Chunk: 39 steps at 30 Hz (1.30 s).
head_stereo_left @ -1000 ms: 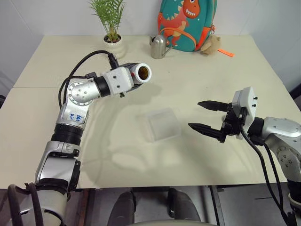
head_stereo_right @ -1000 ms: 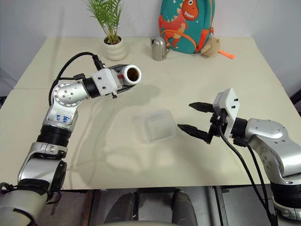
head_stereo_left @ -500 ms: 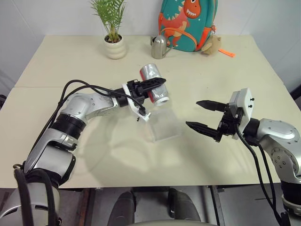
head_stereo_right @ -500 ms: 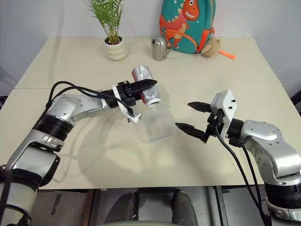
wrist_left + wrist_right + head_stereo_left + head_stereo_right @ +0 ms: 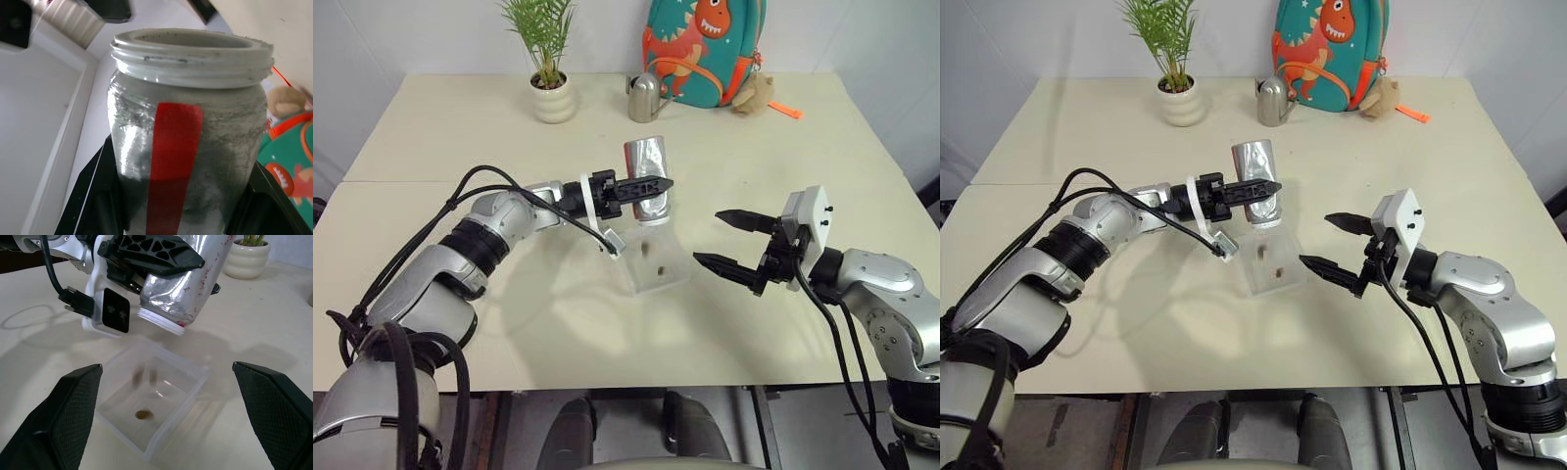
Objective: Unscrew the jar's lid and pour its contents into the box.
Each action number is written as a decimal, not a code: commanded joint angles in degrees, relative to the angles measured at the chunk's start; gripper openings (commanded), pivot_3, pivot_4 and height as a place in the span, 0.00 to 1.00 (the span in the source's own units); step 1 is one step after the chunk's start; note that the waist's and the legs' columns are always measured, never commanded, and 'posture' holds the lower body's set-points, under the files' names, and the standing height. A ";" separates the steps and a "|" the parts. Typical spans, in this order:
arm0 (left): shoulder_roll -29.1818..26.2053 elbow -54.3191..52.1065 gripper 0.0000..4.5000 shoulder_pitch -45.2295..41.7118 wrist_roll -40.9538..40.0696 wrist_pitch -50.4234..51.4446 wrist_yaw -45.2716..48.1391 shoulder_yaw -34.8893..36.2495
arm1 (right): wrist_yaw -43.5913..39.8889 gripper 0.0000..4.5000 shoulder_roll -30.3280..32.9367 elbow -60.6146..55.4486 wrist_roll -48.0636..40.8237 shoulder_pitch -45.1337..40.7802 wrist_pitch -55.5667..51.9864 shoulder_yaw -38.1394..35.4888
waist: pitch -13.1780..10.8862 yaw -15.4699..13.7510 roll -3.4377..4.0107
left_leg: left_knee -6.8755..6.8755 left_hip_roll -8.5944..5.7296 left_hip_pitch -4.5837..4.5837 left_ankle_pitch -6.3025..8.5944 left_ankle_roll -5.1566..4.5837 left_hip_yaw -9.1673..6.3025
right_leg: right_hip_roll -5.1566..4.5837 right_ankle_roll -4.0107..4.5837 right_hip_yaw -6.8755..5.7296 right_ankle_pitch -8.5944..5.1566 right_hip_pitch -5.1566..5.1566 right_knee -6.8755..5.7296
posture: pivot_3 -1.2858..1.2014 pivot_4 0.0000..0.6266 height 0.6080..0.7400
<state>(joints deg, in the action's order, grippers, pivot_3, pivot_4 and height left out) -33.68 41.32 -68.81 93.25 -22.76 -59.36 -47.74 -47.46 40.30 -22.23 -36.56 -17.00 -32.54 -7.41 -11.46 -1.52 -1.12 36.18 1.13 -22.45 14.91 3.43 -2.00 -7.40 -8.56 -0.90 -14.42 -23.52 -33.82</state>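
Observation:
Brown pieces are falling into the box from the jar's opening (image 5: 654, 218), which points down over it, so my left gripper should keep pouring until they land on the box's bottom (image 5: 654, 264).
My left gripper (image 5: 654, 188) is shut on the jar (image 5: 644, 157), a silvery cylinder with a red stripe (image 5: 173, 147). The jar hangs tilted, mouth down, just above the box (image 5: 677, 274), a shallow clear tray on the table. The jar's threaded mouth (image 5: 161, 322) is bare, and the lid is out of view. A brown piece of the contents (image 5: 143, 414) lies on the box's floor and blurred pieces (image 5: 137, 377) are dropping above it. My right gripper (image 5: 708, 236) stands open just to the right of the box, holding nothing.
At the table's back stand a white plant pot (image 5: 553, 98), a steel pitcher (image 5: 644, 98), a dinosaur backpack (image 5: 700, 49) and a small plush toy (image 5: 756, 93). A black cable (image 5: 489, 181) loops off my left forearm.
My left arm swung the jar to the right, over the box, and rolled it mouth down. Brown pieces now show in the box. The right gripper edged a little left, toward the box.

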 commanded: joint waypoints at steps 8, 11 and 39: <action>-0.75 0.78 0.43 -3.08 -2.60 1.01 -5.19 -1.80 | 0.63 1.00 -1.09 -2.27 -0.59 -0.13 1.21 -1.08 | 0.00 0.13 -0.01 | 0.00 -0.01 -0.04 0.00 0.01 0.00 | -0.01 -0.01 0.00 0.00 -0.02 0.01 | 0.52 0.24 1.00; -3.83 -1.90 0.43 -2.39 -7.33 -5.33 -4.47 -0.19 | 0.39 1.00 -1.00 -1.95 -0.59 -0.03 1.30 -1.21 | 0.00 0.32 -0.01 | -0.02 0.00 0.00 0.00 0.01 0.02 | 0.00 -0.01 0.04 0.00 -0.05 -0.03 | 0.52 0.24 1.00; 4.22 -7.07 0.43 26.02 -116.76 34.05 75.43 61.78 | -13.24 1.00 1.51 4.74 4.43 -5.67 8.56 4.71 | 0.05 1.67 -0.09 | 0.37 0.02 0.28 -0.02 -0.04 0.17 | 0.00 0.04 0.22 0.07 0.15 -0.36 | 0.52 0.24 1.00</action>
<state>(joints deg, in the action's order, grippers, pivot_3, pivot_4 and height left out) -28.04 33.82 -42.62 -22.85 13.18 15.37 11.06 -59.18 40.93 -17.29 -32.78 -22.18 -25.59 -2.98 -11.41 0.15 -1.21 36.54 1.15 -22.18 14.89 3.39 -1.83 -7.41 -8.52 -0.68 -14.35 -23.38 -34.19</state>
